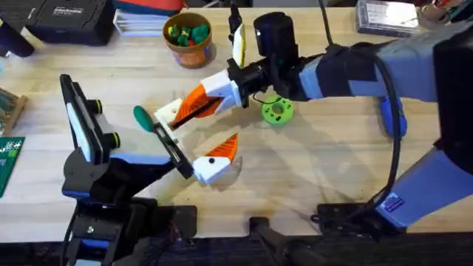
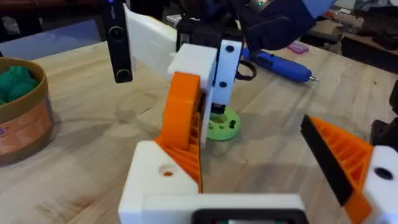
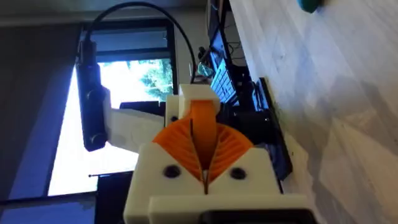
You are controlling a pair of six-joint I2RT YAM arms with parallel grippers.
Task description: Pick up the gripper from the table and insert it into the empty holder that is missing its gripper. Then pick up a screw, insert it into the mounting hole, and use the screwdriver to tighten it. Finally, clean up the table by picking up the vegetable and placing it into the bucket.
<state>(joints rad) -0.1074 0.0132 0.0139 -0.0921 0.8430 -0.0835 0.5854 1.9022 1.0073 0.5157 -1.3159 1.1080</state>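
Note:
Dark dots (image 2: pixel 232 124) sit in the bright green ring disc (image 1: pixel 278 111), so a screw will come free and the disc will stay put when I lift.
My right gripper (image 1: pixel 198 102) (image 3: pixel 204 143) is shut on the left gripper's finger (image 1: pixel 166 114) (image 2: pixel 180 137), a white block with an orange ribbed tip. It holds the finger at the end of the left arm's black finger rail (image 1: pixel 171 146). My left gripper (image 2: pixel 267 155) stands open, both its orange fingers mounted. The dark green vegetable (image 1: pixel 140 116) (image 3: pixel 309 5) lies on the table beside the rail. The bucket (image 1: pixel 187 37) (image 2: pixel 22 118) stands at the back with green pieces inside. The blue screwdriver (image 2: pixel 280 65) lies beyond the right gripper. I cannot make out a screw.
A bright green ring disc (image 1: pixel 277 111) (image 2: pixel 221 124) sits under the right arm. A black case (image 1: pixel 66 18) and stacked books (image 1: pixel 148 18) line the back edge. A green circuit board (image 1: pixel 7 159) lies at the left edge.

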